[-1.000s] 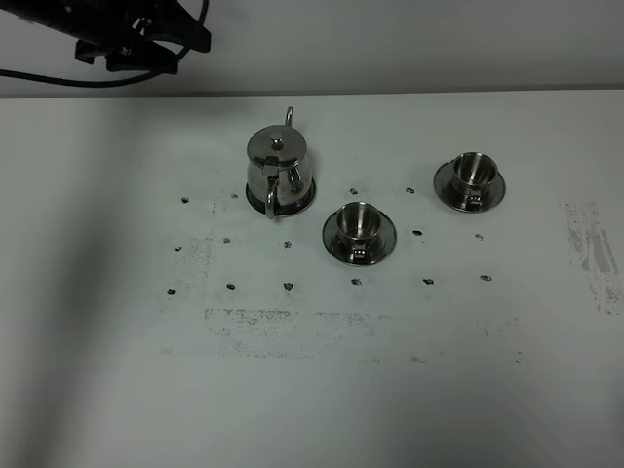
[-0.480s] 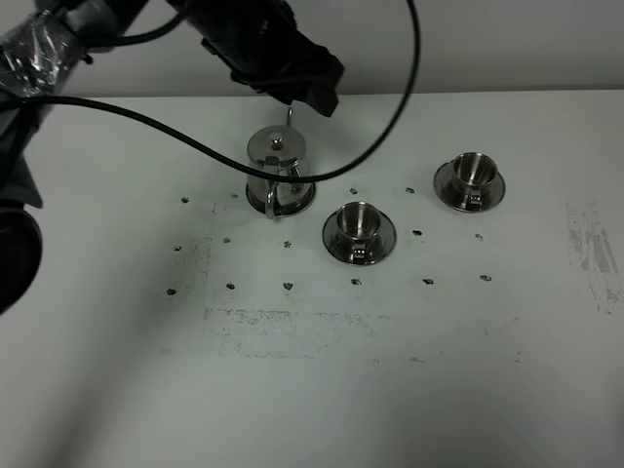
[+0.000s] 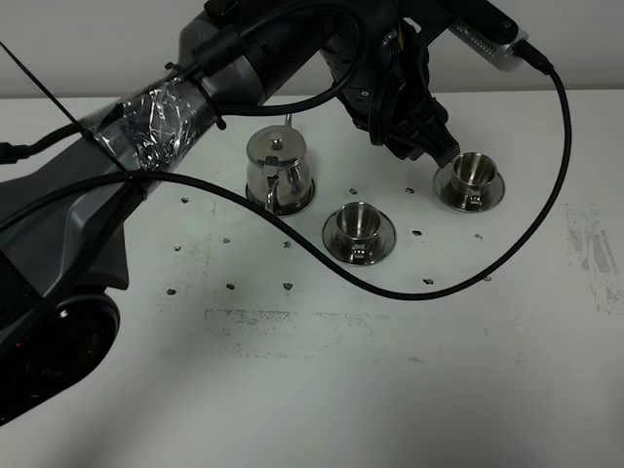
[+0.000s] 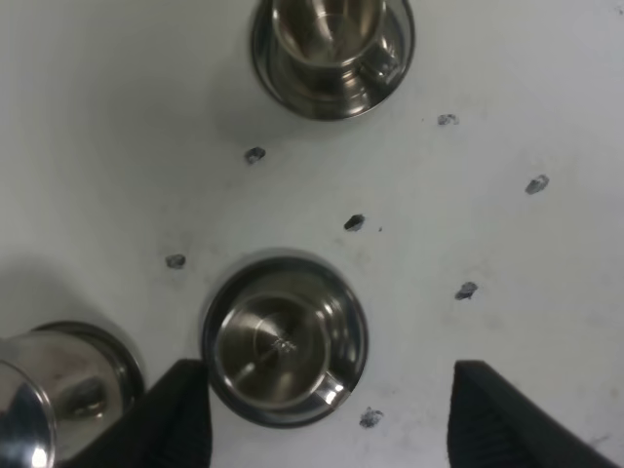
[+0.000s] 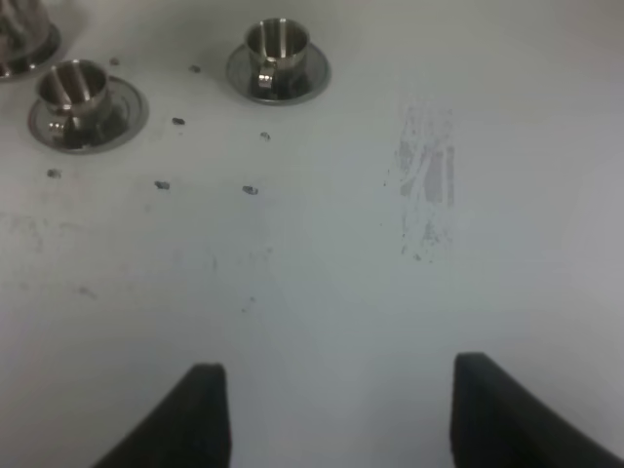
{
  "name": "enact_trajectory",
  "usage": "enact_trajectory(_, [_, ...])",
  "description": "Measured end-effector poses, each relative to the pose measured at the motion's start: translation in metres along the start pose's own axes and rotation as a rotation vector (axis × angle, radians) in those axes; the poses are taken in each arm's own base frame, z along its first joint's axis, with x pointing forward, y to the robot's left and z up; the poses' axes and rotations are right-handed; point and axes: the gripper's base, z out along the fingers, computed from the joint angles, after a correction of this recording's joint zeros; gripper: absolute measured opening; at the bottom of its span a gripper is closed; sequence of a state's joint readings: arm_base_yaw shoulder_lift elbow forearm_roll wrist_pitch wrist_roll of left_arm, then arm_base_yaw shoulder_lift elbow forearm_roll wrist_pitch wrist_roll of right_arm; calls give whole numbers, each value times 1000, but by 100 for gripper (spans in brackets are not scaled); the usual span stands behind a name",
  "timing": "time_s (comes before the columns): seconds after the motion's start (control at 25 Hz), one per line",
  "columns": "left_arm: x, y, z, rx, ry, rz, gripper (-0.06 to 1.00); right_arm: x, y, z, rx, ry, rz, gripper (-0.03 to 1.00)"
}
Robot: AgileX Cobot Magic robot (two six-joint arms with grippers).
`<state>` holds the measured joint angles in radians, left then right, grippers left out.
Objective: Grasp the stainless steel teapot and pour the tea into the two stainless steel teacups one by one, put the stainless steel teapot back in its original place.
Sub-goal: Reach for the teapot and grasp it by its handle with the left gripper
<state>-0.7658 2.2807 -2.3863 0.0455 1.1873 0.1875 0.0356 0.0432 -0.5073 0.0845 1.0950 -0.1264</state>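
My empty left gripper is hanging out over the teacups [image 4: 273, 349], beyond the teapot. Next, I swing it back and bring it down to the teapot's handle [image 3: 272, 193] before I pour.
The stainless steel teapot [image 3: 278, 168] stands upright, lid on, on its round coaster dish [image 3: 304, 201] left of centre. Two steel teacups on saucers stand to its right: the near one [image 3: 359, 227] and the far right one [image 3: 472, 176]. My left gripper [image 3: 421, 132] hangs high over the table between teapot and right cup, open and empty. In the left wrist view [image 4: 331, 419] it looks down on the near cup [image 4: 283, 341], the right cup [image 4: 331, 39] and the teapot [image 4: 44, 405]. Both cups look empty; no tea shows. My right gripper [image 5: 336, 419] is open and empty, far from the cups [image 5: 278, 54].
The white table [image 3: 312, 390] has small dark marks and scuffed patches [image 3: 590, 244]. The left arm's foil-wrapped link [image 3: 161, 122] and black cable [image 3: 468, 283] cross over the table's back and middle. The right wrist view shows the near cup [image 5: 83, 97] and a scuffed patch [image 5: 429, 185].
The left arm has swung in from the top left, passed over the teapot, and now reaches right toward the far cup. Teapot and cups have not moved.
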Motion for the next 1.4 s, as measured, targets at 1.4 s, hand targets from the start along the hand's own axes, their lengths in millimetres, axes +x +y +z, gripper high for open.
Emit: enact_trajectory(1.4, [119,27,-29,-179,57,-13,42,0,0,0,0,1,0,51])
